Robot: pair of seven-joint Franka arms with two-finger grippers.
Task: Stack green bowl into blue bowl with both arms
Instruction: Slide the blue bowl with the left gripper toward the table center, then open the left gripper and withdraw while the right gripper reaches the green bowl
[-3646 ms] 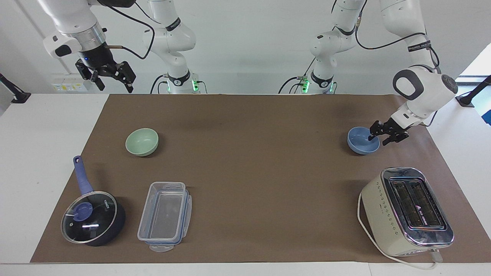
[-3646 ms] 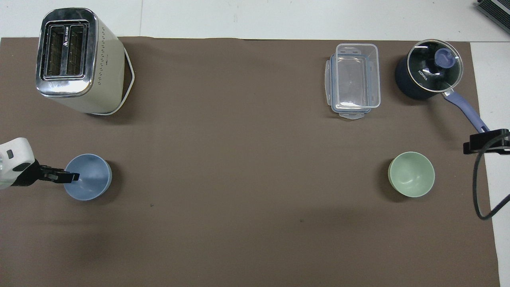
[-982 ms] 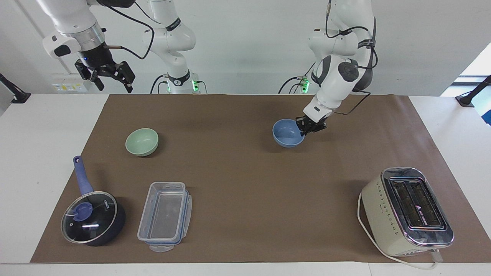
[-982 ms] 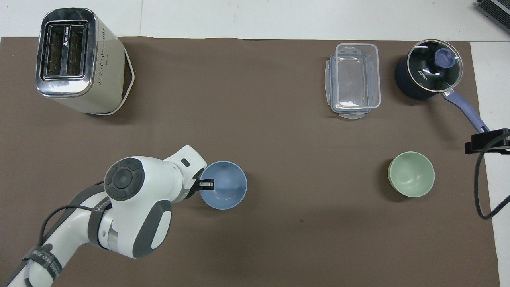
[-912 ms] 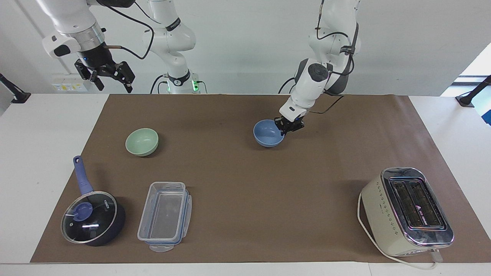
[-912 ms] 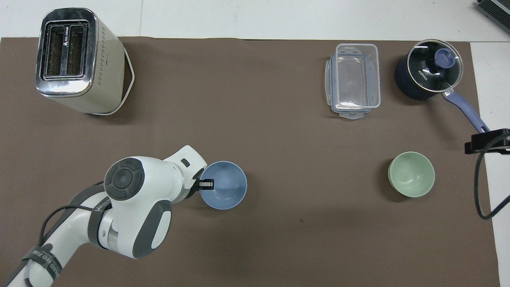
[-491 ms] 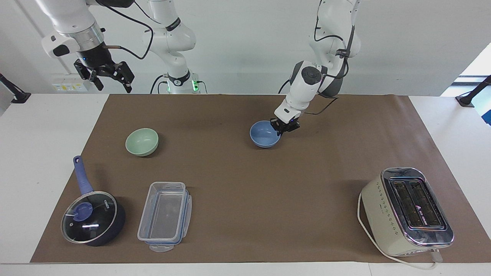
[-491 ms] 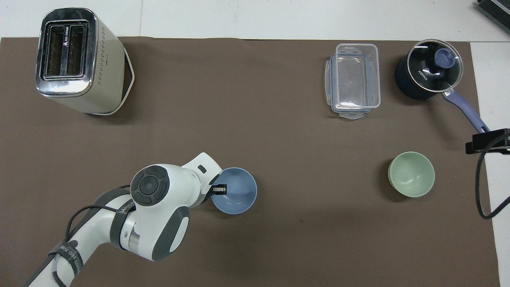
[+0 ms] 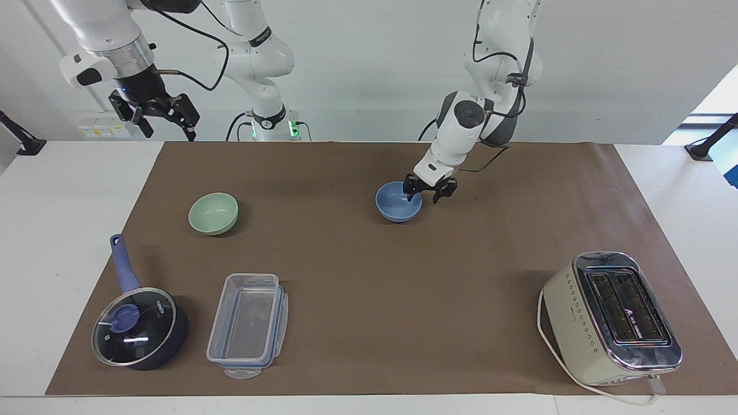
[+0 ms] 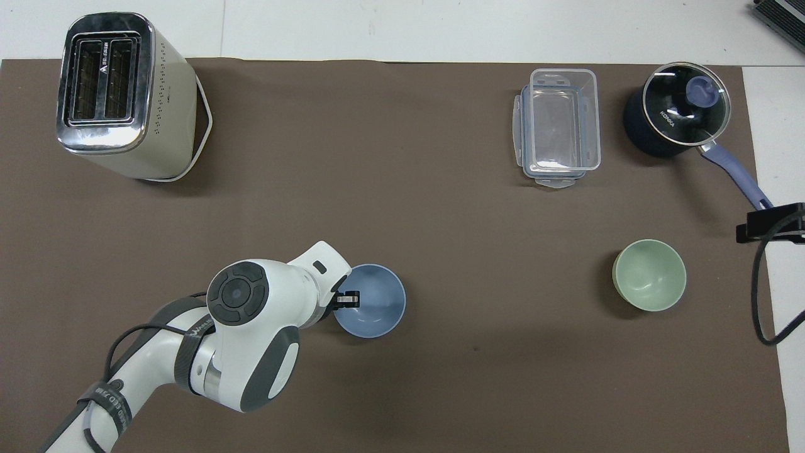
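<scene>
The green bowl (image 10: 649,275) has a rim equal to the blue bowl's width (image 10: 378,301). The green bowl will keep the blue bowl out of sight from above when I stack it.
The blue bowl (image 9: 395,208) (image 10: 376,308) rests on the brown mat near the middle of the table. My left gripper (image 9: 422,196) (image 10: 346,300) hangs open just above the bowl's rim at the side toward the left arm's end, one finger over the inside and one outside, gripping nothing. The green bowl (image 9: 213,213) (image 10: 649,275) sits upright and alone toward the right arm's end. My right gripper (image 9: 166,128) waits open and empty, high above the mat's side edge at that end, near the saucepan's handle; only its tip (image 10: 770,224) shows in the overhead view.
A cream toaster (image 9: 611,316) (image 10: 119,94) stands at the left arm's end, farther from the robots. A clear lidded container (image 9: 248,323) (image 10: 558,126) and a dark blue saucepan with a glass lid (image 9: 138,328) (image 10: 676,116) lie farther from the robots than the green bowl.
The left arm carried the blue bowl from its end of the table toward the middle, set it on the mat and opened its fingers off the rim. The right arm barely moved.
</scene>
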